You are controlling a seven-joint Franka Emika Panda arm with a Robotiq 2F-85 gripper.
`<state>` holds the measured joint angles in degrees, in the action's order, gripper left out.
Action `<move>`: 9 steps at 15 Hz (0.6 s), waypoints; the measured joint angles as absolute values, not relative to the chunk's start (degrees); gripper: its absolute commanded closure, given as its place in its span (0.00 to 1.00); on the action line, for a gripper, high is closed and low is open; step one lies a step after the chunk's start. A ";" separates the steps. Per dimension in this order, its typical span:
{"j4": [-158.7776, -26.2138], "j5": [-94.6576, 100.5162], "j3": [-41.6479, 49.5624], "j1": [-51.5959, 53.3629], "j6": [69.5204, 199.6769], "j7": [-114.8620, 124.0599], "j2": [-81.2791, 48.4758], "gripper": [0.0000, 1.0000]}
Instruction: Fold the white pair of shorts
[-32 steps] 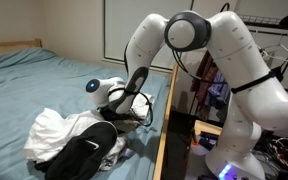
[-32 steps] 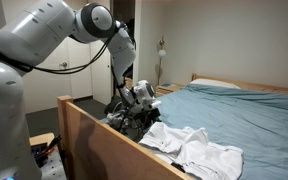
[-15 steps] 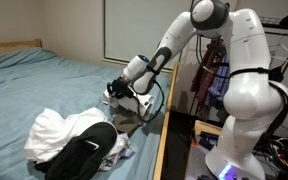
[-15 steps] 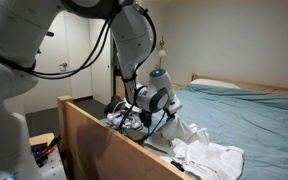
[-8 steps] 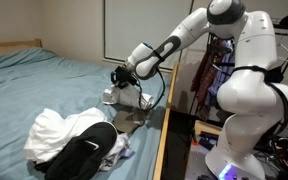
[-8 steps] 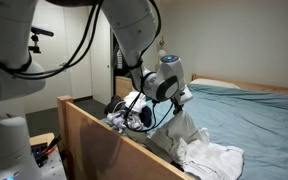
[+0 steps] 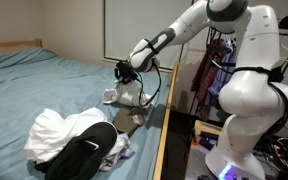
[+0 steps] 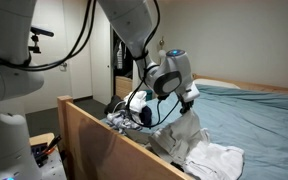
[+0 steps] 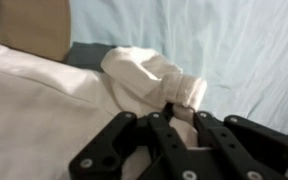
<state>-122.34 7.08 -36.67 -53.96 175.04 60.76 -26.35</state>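
My gripper should take the held edge farther across the open bedsheet (image 8: 252, 145) and lower it, because the white shorts hang bunched (image 7: 129, 93) under my gripper beside the dark garment.
The white shorts (image 7: 69, 132) hang near the foot of the bed, with a brown garment beside them. My gripper (image 7: 124, 78) is shut on one edge of the shorts and holds it lifted above the mattress; the cloth hangs stretched below it in both exterior views (image 8: 184, 128). In the wrist view the black jaws (image 9: 174, 118) pinch a bunched fold of white cloth (image 9: 149, 75).
The blue bedsheet (image 7: 44, 85) stretches away behind the clothes. A wooden bed frame (image 8: 94, 140) runs along the near side. More dark clothes (image 8: 124, 118) sit by the frame. Hanging clothes and clutter (image 7: 209, 85) stand beside the robot base.
The gripper has risen from low by the clothes pile and moved up and toward the middle of the bed, pulling an edge of the white shorts up with it.
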 measured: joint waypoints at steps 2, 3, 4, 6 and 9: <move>-120.53 -1.41 -29.93 -50.13 171.00 58.19 -20.09 0.92; -119.20 -1.39 -25.94 -48.43 168.24 59.24 -17.16 0.92; -117.90 1.01 -22.54 -47.45 165.86 61.75 -14.89 0.92; -115.59 10.17 -14.56 -44.30 162.74 68.99 -12.42 0.92; -113.90 24.62 -6.20 -38.41 161.99 78.72 -13.25 0.92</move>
